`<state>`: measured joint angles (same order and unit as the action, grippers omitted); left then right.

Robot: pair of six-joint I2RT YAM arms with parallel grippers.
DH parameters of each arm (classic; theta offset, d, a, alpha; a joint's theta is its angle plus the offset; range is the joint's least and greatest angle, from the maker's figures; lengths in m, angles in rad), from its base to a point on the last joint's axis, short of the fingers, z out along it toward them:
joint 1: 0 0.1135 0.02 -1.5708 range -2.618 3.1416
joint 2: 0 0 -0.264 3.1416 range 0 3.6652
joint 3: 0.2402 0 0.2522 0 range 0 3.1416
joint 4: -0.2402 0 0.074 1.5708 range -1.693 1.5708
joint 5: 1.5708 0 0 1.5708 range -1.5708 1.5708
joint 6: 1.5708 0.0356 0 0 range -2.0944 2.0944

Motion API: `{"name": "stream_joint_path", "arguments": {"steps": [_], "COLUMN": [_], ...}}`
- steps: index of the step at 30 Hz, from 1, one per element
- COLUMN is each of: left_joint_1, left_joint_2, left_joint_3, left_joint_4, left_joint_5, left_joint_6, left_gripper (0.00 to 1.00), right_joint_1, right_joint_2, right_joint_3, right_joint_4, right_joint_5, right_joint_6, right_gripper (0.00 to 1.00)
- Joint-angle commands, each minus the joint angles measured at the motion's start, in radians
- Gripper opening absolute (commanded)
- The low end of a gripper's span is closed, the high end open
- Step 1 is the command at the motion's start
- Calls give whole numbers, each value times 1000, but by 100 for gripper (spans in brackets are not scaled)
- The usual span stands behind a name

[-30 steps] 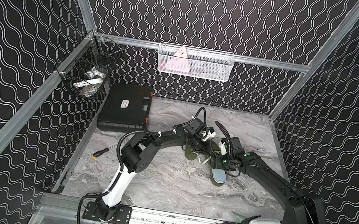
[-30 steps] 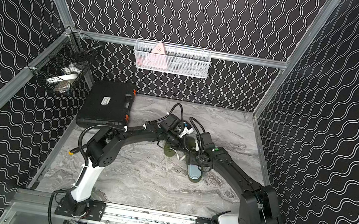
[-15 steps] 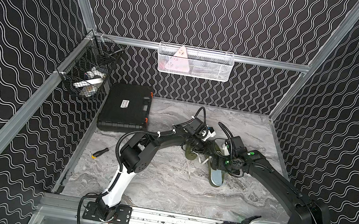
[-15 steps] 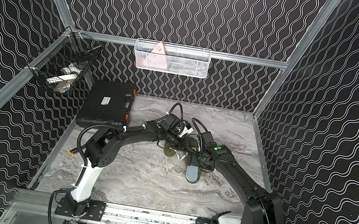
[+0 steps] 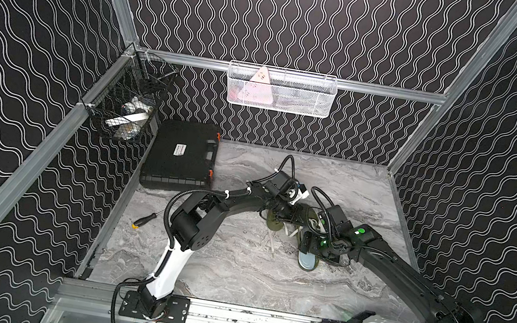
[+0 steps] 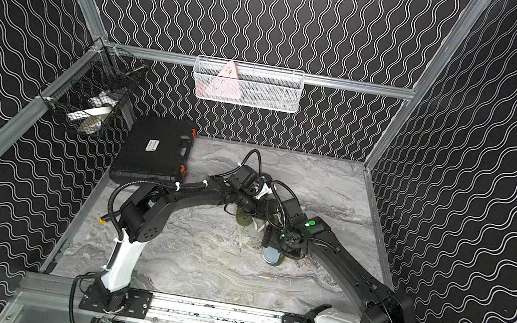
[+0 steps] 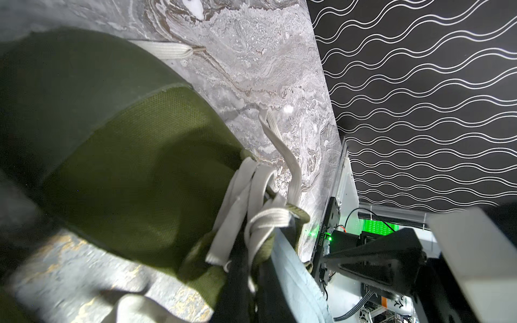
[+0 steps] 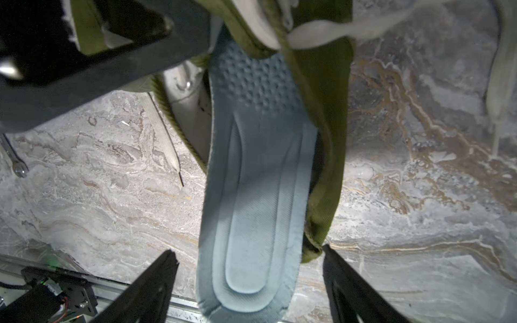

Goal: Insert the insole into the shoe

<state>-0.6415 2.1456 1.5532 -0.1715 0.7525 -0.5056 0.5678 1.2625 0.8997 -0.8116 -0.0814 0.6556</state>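
Note:
The insole's heel end [image 8: 250, 298] pokes out past the shoe's green collar, so the robot's right gripper should move back toward the insole's heel, press its edges [image 8: 205, 263] together and push inward.
An olive green shoe [image 5: 275, 220] [image 6: 242, 219] with white laces lies mid-table. My left gripper [image 7: 251, 285] is shut on the shoe [image 7: 126, 156] at its laced opening edge. A light blue insole [image 5: 307, 262] [image 6: 272, 256] is part way inside the shoe. Its toe end is hidden within, and its heel end sticks out toward the table's front. My right gripper [image 8: 250, 268] stands open, one finger on each side of the insole's [image 8: 257, 195] heel end without touching it. The shoe's green collar [image 8: 324, 112] runs beside the insole.
A black tool case [image 5: 180, 157] lies at the back left, and a screwdriver [image 5: 144, 220] rests near the left wall. On that wall hangs a black wire basket [image 5: 126, 102], and on the back wall a white mesh basket [image 5: 280, 90]. Loose laces [image 5: 270, 241] trail onto the marble.
My right gripper has shifted slightly toward the front along the insole's heel end, still open. The left arm has stayed put, while the shoe's heel end has swung slightly to the left and front.

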Motion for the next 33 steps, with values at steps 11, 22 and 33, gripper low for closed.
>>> {"name": "stream_joint_path", "arguments": {"steps": [11, 22, 33], "left_joint_1": [-17, -36, -50], "left_joint_2": [-44, -79, -89], "left_joint_3": [-55, -88, -128], "left_joint_4": [79, 130, 161], "left_joint_5": [-40, -133, -166], "left_joint_6": [-66, -161, -178], "left_gripper": [0, 0, 0], "right_joint_1": [48, 97, 98], "right_joint_2": [62, 1, 5], "right_joint_3": [14, 46, -38], "right_joint_4": [-6, -94, -11], "right_joint_5": [37, 83, 22], "right_joint_6": [145, 215, 283], "right_gripper": [78, 85, 81]}}
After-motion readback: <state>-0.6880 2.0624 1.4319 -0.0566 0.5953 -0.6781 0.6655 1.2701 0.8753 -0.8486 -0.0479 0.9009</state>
